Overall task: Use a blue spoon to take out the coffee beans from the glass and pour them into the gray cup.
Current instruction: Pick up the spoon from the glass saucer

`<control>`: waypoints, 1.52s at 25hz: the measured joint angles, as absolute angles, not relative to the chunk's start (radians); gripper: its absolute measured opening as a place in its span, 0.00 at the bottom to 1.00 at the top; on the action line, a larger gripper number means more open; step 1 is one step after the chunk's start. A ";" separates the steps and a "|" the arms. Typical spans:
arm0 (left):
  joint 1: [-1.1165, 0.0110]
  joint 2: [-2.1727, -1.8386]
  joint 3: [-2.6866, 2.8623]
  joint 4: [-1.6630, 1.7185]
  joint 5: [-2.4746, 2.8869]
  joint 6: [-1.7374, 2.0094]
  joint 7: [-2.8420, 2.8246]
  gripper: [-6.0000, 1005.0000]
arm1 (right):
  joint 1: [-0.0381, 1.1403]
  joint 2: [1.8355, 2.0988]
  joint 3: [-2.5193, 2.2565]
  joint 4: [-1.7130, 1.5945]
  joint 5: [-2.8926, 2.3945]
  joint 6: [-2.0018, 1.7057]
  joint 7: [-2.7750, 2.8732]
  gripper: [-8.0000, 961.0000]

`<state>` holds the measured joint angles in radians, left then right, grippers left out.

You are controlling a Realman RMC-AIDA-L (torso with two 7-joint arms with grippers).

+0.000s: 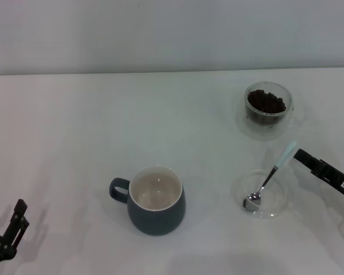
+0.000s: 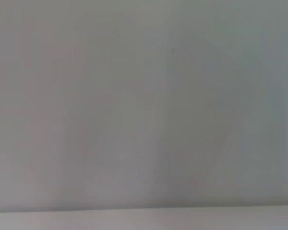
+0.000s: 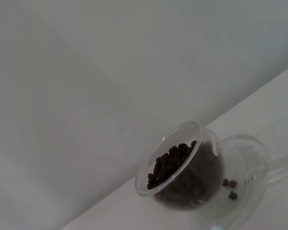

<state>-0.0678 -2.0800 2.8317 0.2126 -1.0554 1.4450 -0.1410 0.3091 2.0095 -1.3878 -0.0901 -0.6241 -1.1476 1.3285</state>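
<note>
Next, my right gripper opens, reaches farther across the handle and closes on it before lifting, because the blue spoon's handle lies just past my right gripper's fingers.
The gray cup (image 1: 156,201) stands near the table's middle front, cream inside showing, handle toward my left. The glass (image 1: 268,110) sits at the back right with dark coffee beans (image 1: 266,102) in it. In the right wrist view the glass (image 3: 182,172) shows its coffee beans (image 3: 175,160) heaped inside. The blue spoon (image 1: 269,176) lies with its metal bowl in a flat clear saucer (image 1: 241,184) and its pale handle pointing back-right. My right gripper (image 1: 303,156) reaches in from the right, its tip just beside the handle's end. My left gripper (image 1: 17,216) is parked at the front left.
A pale wall rises behind the table's far edge (image 1: 160,73). White tabletop stretches between the cup and my left arm. The left wrist view shows only plain pale surface.
</note>
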 joint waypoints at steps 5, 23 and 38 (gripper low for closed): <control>-0.072 -2.080 2.832 0.213 -1.055 1.445 -0.141 0.73 | 0.310 2.009 -1.391 -0.093 -0.623 -1.154 1.302 0.02; -0.078 -2.080 2.832 0.213 -1.055 1.451 -0.141 0.73 | 0.352 1.980 -1.431 -0.117 -0.661 -1.105 1.330 0.52; -0.081 -2.082 2.830 0.213 -1.057 1.454 -0.145 0.73 | 0.424 1.993 -1.465 -0.119 -0.670 -1.034 1.304 0.91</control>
